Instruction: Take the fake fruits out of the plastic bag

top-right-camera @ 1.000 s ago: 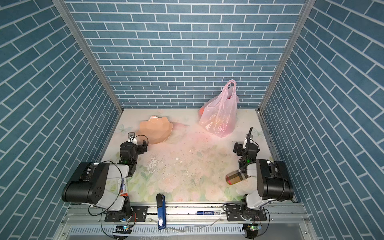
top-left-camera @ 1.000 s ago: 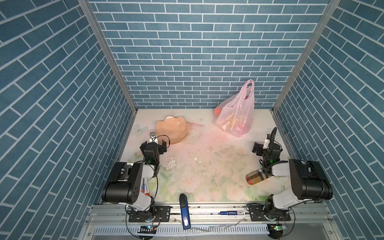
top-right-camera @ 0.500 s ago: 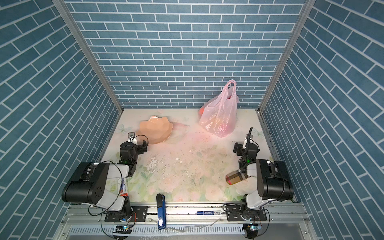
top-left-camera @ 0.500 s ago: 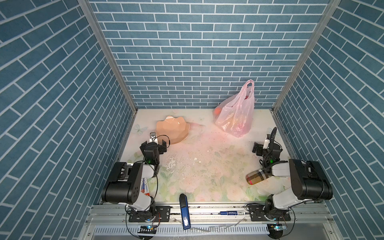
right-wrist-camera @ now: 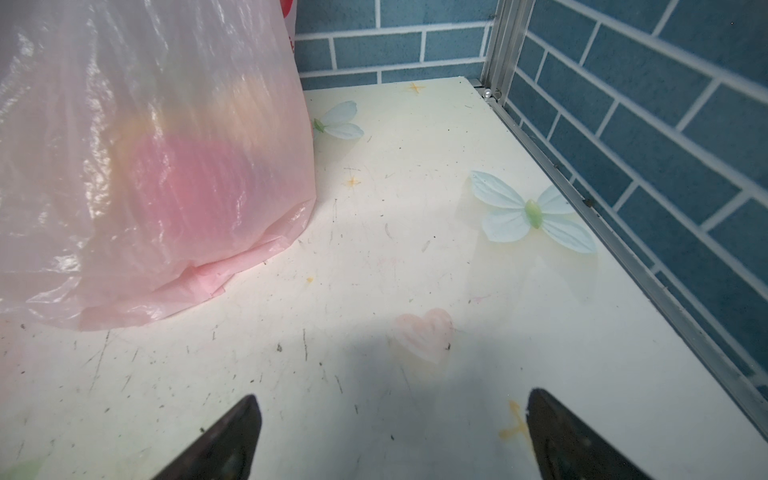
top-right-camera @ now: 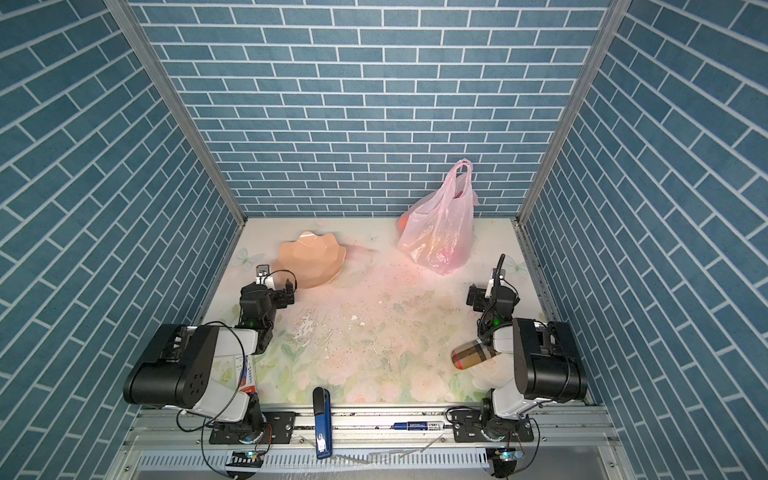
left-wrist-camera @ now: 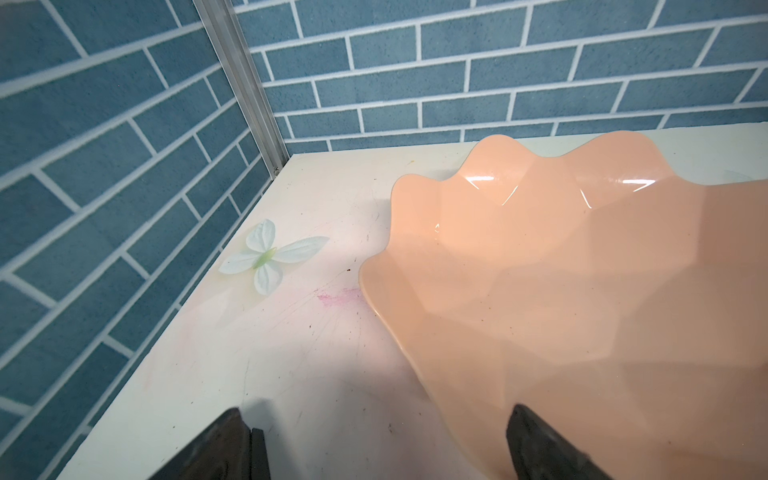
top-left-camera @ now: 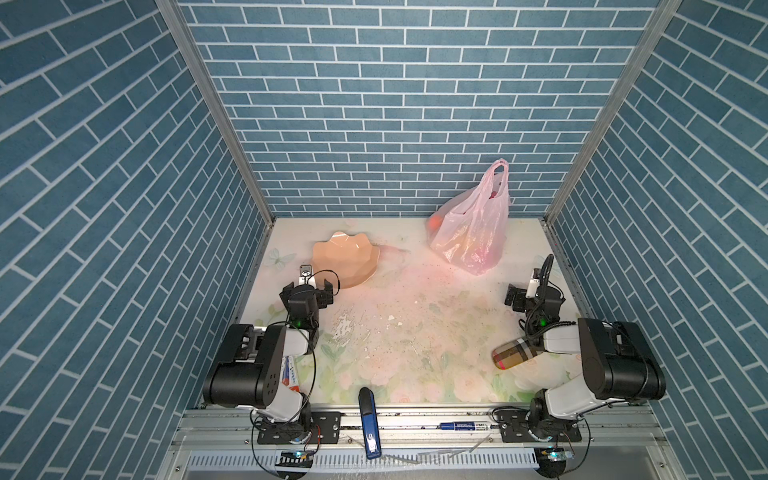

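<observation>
The peach scalloped plate (top-left-camera: pixel 346 261) is far from the plastic bag, so next my left gripper pinches the plate by its rim and brings it in front of the bag (top-left-camera: pixel 470 328) first.
The pink translucent plastic bag (top-left-camera: pixel 473 232) (top-right-camera: pixel 440 232) stands at the back right of the table with its loop handles up against the wall. The fake fruits show only as blurred shapes through it: an orange one (top-left-camera: pixel 435 223) (top-right-camera: pixel 402 224) at its left side and a red one (right-wrist-camera: pixel 191 178) low inside. My right gripper (top-left-camera: pixel 534 297) (top-right-camera: pixel 492 297) (right-wrist-camera: pixel 390 432) is open and empty, low over the table in front of the bag and apart from it. My left gripper (top-left-camera: pixel 308 287) (top-right-camera: pixel 268 296) (left-wrist-camera: pixel 382 440) is open and empty at the near rim of the peach scalloped plate (top-left-camera: pixel 345 262) (left-wrist-camera: pixel 582 291).
A plaid cylinder (top-left-camera: pixel 517 353) (top-right-camera: pixel 473 353) lies by the right arm's base. A blue stapler (top-left-camera: pixel 369 419) and a pen (top-left-camera: pixel 461 425) rest on the front rail. A tube (top-left-camera: pixel 291 372) lies under the left arm. Blue brick walls close in three sides.
</observation>
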Available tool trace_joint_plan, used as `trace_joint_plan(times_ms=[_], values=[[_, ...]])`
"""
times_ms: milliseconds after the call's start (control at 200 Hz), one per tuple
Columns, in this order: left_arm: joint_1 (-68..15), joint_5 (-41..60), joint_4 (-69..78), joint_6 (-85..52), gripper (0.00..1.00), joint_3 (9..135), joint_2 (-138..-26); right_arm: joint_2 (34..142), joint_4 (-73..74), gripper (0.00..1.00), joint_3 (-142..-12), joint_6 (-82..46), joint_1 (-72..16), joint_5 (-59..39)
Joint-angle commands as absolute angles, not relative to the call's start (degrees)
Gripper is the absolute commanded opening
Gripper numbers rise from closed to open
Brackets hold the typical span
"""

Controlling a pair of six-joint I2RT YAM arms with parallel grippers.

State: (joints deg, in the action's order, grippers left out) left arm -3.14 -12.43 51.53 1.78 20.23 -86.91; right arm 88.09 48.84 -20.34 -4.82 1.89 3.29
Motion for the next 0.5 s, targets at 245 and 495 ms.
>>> trace_joint_plan(times_ms=[245, 495], values=[[-2.95, -13.09, 51.23, 1.9, 0.99, 20.85, -86.6, 87.12, 48.02, 0.99, -22.94, -3.19, 2.07, 2.77], [-2.81, -27.26, 15.83, -9.71, 0.99, 30.82, -67.44, 71.02, 9.68, 0.99, -37.58, -20.2, 2.11, 11.25]])
